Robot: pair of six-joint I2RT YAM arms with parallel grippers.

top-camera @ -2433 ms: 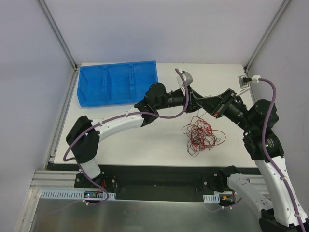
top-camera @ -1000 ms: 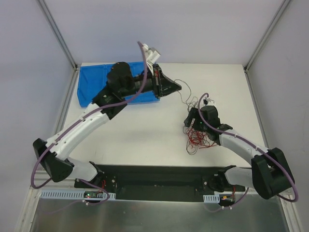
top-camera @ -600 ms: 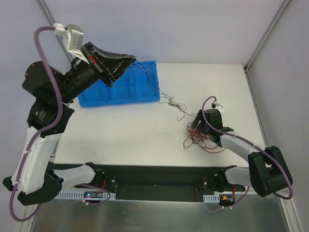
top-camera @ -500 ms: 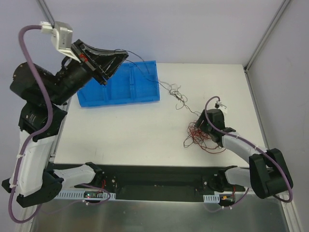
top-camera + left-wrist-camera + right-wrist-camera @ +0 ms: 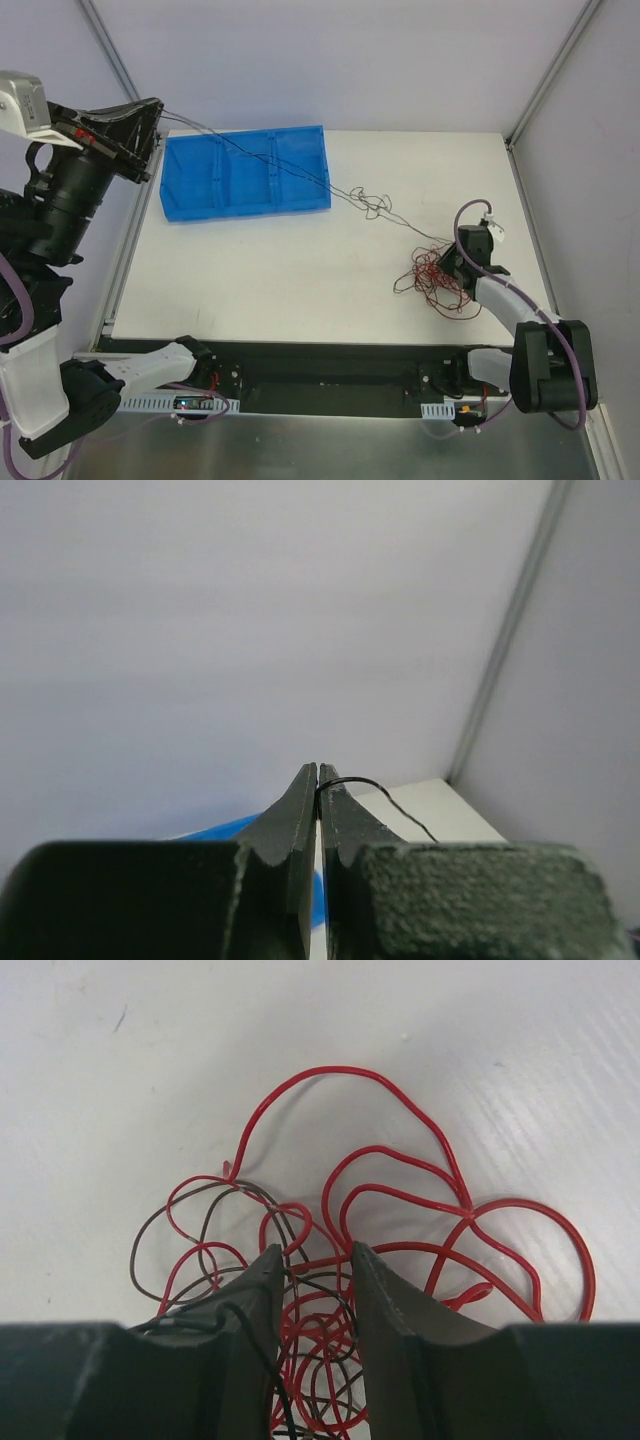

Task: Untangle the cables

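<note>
My left gripper should bring the black cable back near the blue bin and my right gripper should pull the loops open, because loops bunch midway [image 5: 372, 203] along it.
The cables are a loose tangle of thin red and black wires [image 5: 437, 280] on the white table at the right. My right gripper [image 5: 458, 265] is down on the tangle. In the right wrist view its jaws [image 5: 312, 1256] stand a little apart, with loose wire loops [image 5: 318, 1320] between and beyond them. One black strand [image 5: 372, 205] runs taut from the tangle, over the blue bin, up to my left gripper [image 5: 155, 115], which is raised high at the far left. In the left wrist view the left gripper [image 5: 319, 772] is shut on that strand [image 5: 370, 783].
A blue three-compartment bin [image 5: 200, 205] lies at the back left of the table [image 5: 270, 270]. Aluminium frame posts [image 5: 118, 65] stand at the back corners. The black base rail [image 5: 320, 365] runs along the near edge.
My left arm has swung up and far to the left, drawing the black strand out of the tangle and over the bin. My right gripper and the tangle have shifted right.
</note>
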